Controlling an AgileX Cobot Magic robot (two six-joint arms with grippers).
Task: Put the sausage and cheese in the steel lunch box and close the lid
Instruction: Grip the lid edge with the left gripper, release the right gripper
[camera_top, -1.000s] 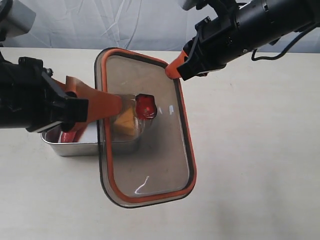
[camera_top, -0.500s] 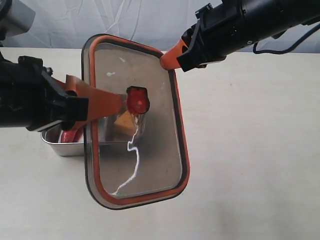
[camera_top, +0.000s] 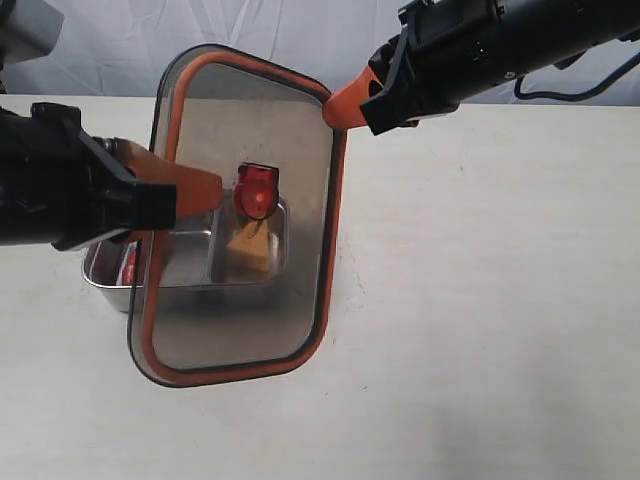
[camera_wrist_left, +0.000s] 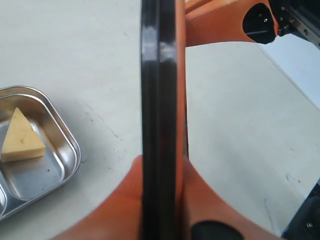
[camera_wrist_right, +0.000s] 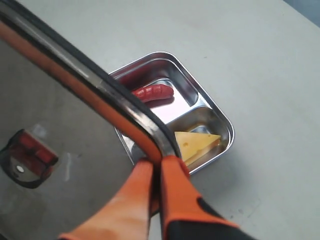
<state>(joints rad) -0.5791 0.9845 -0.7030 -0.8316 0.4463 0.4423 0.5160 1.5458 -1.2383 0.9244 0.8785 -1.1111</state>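
Observation:
The tilted lid's far corner (camera_top: 322, 90) is pinned by my right gripper, so that gripper should open and move away before my left gripper lays the lid flat over the lunch box (camera_top: 205, 255).
The dark translucent lid (camera_top: 250, 310) with its orange rim seal hangs tilted in the air over the steel lunch box (camera_top: 100, 272). My left gripper (camera_top: 205, 190) is shut on the lid's left edge, near the red valve (camera_top: 255, 190). My right gripper (camera_top: 340, 108) is shut on its far right corner. The cheese (camera_top: 250, 248) shows through the lid in the box's right compartment. A sliver of the sausage (camera_top: 128, 264) shows in the left one. In the right wrist view the sausage (camera_wrist_right: 152, 92) and cheese (camera_wrist_right: 197, 142) lie in separate compartments of the lunch box (camera_wrist_right: 227, 130).
The beige tabletop (camera_top: 500, 320) lies around the box, with a pale cloth backdrop (camera_top: 280, 40) behind it. In the left wrist view the lid (camera_wrist_left: 159, 100) stands edge-on, with the cheese (camera_wrist_left: 20, 137) to one side and the right gripper's orange finger (camera_wrist_left: 220, 25) beyond.
Both grippers have carried the lid leftward and away from the front edge, so it now covers more of the lunch box. The box, cheese and sausage have not moved.

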